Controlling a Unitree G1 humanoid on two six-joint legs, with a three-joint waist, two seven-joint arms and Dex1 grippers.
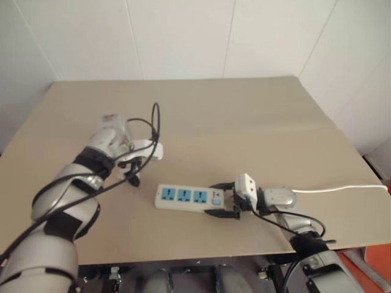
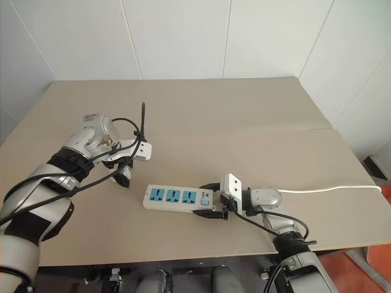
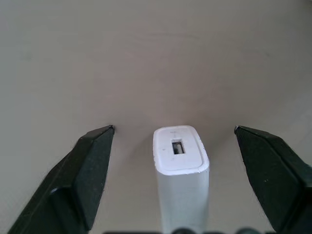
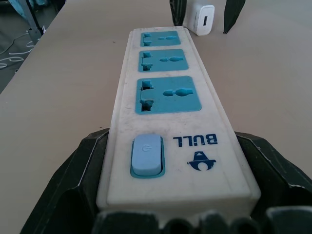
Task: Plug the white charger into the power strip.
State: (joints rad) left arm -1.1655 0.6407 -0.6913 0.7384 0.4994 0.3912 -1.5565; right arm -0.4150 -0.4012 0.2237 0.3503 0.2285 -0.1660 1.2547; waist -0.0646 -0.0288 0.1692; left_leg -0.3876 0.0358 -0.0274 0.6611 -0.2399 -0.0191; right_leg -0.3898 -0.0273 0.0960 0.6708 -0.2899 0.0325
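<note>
The white charger (image 3: 183,197) is lying on its side with its port end (image 3: 179,148) facing sideways, so the robot needs to turn it port end up before pushing it down into the power strip.
The white charger (image 3: 180,161) lies on its side on the table, its port face turned sideways. My left gripper (image 3: 173,129) points down over it, open, with a black finger on each side and a gap to both. The right wrist view shows this charger (image 4: 201,19) just past the far end of the power strip (image 1: 183,196). The strip is a white bar with three blue sockets and a blue switch (image 4: 146,156), lying flat near the table's front. My right gripper (image 1: 215,199) is shut on its switch end, one finger against each long side.
The strip's white cord (image 1: 342,189) runs right across the tan table (image 1: 244,122) to its right edge. A black cable (image 1: 156,119) loops above my left wrist. White walls stand behind the table.
</note>
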